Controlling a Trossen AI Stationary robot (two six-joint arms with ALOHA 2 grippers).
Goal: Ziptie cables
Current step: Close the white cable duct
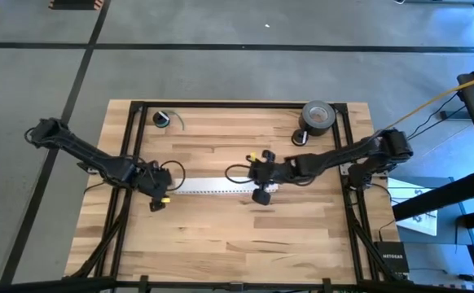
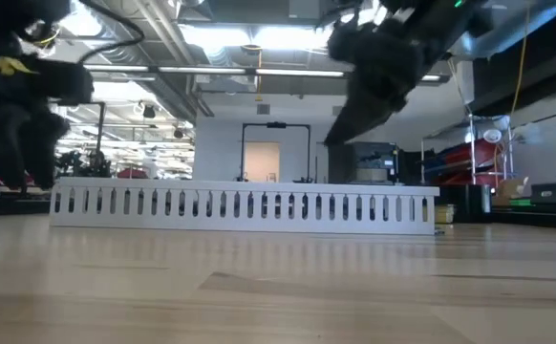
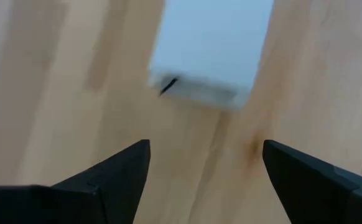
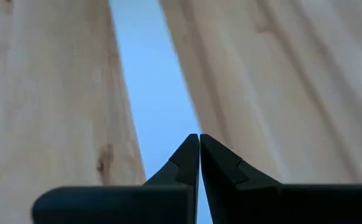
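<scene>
A black sliver (image 3: 168, 86) pokes out of the white strip's shaded end beneath the strip's top (image 3: 213, 40), so I should expect the strip to have a hollow channel inside.
A long white slotted strip (image 1: 212, 185) lies flat across the middle of the table and stands as a low wall in the low view (image 2: 245, 205). My left gripper (image 3: 206, 146) is open and hovers just off the strip's left end (image 3: 212, 43), where a small black sliver (image 3: 167, 85) sticks out. My right gripper (image 4: 199, 135) is shut and held above the strip's right end (image 4: 153, 93), clear of it in the low view (image 2: 354, 115). The wire bundle and the black zipties do not show plainly in any view.
A black tape roll (image 1: 317, 118) stands near the far right corner. A small round coil with a green wire (image 1: 164, 120) lies near the far left. A thin black cord loop (image 1: 237, 172) sticks out from each of my arms. Bare wood spreads toward the near edge (image 1: 221, 244).
</scene>
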